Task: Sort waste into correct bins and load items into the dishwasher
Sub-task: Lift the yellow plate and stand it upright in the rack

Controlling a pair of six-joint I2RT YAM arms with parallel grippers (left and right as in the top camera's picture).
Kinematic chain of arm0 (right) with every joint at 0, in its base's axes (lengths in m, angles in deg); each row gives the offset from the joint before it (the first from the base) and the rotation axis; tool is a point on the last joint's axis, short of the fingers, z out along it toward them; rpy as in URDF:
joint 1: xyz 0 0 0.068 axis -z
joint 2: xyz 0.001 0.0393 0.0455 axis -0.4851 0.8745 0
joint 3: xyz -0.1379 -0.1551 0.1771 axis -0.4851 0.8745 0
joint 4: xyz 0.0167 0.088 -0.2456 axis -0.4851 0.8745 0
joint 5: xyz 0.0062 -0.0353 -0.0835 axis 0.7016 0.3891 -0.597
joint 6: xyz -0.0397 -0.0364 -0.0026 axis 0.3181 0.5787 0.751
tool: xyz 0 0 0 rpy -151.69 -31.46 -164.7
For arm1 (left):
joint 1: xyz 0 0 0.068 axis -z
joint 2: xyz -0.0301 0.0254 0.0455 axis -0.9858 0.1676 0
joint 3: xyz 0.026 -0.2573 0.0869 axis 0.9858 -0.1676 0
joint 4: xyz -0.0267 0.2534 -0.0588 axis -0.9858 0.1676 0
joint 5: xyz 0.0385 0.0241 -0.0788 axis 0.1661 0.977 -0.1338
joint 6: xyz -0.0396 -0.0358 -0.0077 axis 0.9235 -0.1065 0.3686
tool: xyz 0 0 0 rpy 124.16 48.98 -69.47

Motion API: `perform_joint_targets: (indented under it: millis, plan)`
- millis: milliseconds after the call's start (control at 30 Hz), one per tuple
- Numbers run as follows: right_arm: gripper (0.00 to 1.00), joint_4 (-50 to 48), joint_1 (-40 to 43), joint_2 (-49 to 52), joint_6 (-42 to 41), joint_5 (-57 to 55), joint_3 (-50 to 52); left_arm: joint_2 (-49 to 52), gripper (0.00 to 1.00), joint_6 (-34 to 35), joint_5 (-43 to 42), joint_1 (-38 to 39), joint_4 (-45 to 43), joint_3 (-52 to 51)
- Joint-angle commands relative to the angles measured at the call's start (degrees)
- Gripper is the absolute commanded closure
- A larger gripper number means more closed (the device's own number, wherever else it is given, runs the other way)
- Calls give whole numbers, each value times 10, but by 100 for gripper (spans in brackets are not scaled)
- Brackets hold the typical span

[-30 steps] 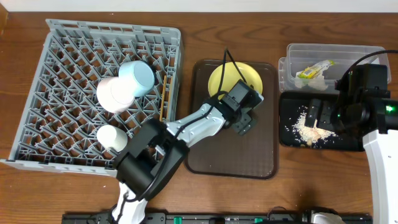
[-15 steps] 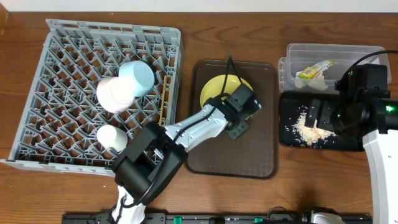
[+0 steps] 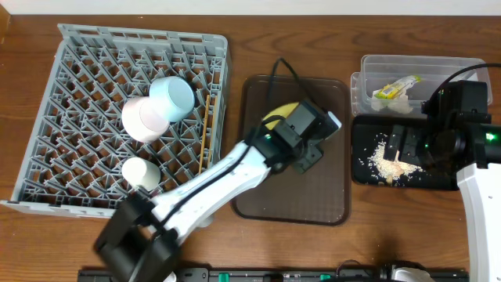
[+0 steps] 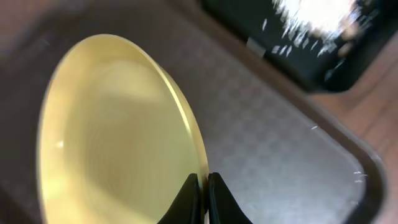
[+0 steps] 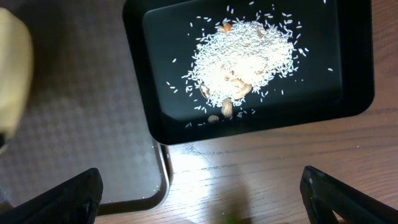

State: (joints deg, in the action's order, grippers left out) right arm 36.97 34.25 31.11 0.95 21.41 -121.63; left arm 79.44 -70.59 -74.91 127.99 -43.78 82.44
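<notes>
The yellow plate (image 3: pixel 281 114) is tipped up by its rim, and the rack slots (image 3: pixel 211 98) beside the blue cup are open. My left gripper keeps going there and lets go of the plate.
My left gripper (image 3: pixel 300 125) hangs over the brown tray (image 3: pixel 313 196), shut on the rim of the round yellow plate (image 3: pixel 282 113). The left wrist view shows that plate (image 4: pixel 112 124) tipped up, its edge pinched between the black fingertips of the left gripper (image 4: pixel 203 186). The right gripper (image 5: pixel 202 193) stands open above the black tray (image 3: pixel 366 174), which holds the rice crumbs (image 5: pixel 242 59). A green-yellow wrapper (image 3: pixel 395 86) lies in the clear tub (image 3: pixel 462 66). In the grey dish rack (image 3: pixel 78 47) sit the pink cup (image 3: pixel 141 117), blue cup (image 3: pixel 174 95), white cup (image 3: pixel 139 172) and chopsticks (image 3: pixel 206 129).
The brown tray lies between the rack and the two bins, with the left arm stretched across its near left corner. Bare wooden table (image 3: pixel 313 251) runs along the front edge.
The left gripper has shut on the plate's rim and tipped the plate up off the tray. The left arm has risen. The right arm has not moved.
</notes>
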Motion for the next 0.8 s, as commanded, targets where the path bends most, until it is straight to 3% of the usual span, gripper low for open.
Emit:
perform_joint_targets:
  millis: [0,367,567,767]
  plan:
    - [1,1,2,-2,-4,-3,-7,-69,94,16,3,-14,3,-2]
    - [1,1,2,-2,-4,-3,-7,-193,94,141,-20,-168,17,-2]
    - [1,1,2,-2,-4,-3,-7,-188,94,176,-243,-289,17,-2]
    - [1,1,2,-2,-4,-3,-7,-158,94,198,-384,-397,14,-2]
